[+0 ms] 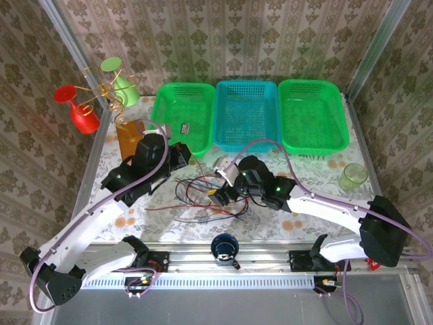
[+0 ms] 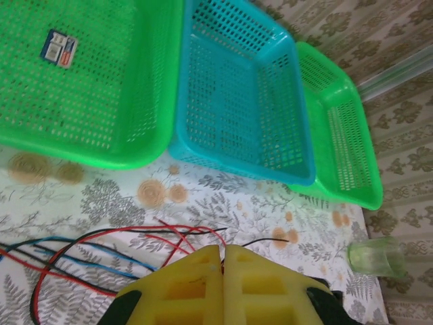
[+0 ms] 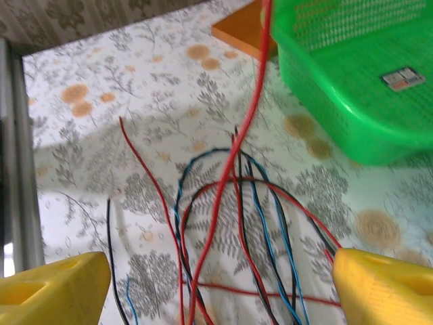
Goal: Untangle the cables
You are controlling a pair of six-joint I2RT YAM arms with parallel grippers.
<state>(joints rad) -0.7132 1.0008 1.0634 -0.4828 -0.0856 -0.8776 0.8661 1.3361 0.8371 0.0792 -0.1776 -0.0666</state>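
The red cable's lower part [image 3: 197, 271] is in the tangle. Next, my right gripper should grab the red cable lower down while my left gripper holds the red cable's raised part [image 3: 249, 115].
A loose tangle of red, dark blue and black cables [image 1: 203, 200] lies on the floral tablecloth between the two arms. My left gripper [image 1: 181, 157] hovers at its back left. In the left wrist view the yellow fingers [image 2: 222, 249] are pressed together, with a red cable running into the seam; the other cables [image 2: 101, 240] trail off to the left. My right gripper [image 1: 220, 189] is above the middle of the tangle. Its yellow fingers [image 3: 220, 271] stand wide apart above the cables [image 3: 270, 223]. One red cable [image 3: 252, 115] rises taut between them toward the top.
Three baskets line the back: green [image 1: 181, 112], blue [image 1: 247, 115], green [image 1: 312, 112]. A pale green cup [image 1: 352, 176] stands at the right and a dark blue cup [image 1: 224, 247] on the front rail. A gold wire stand [image 1: 101, 95] and an orange block [image 1: 128, 135] are at the back left.
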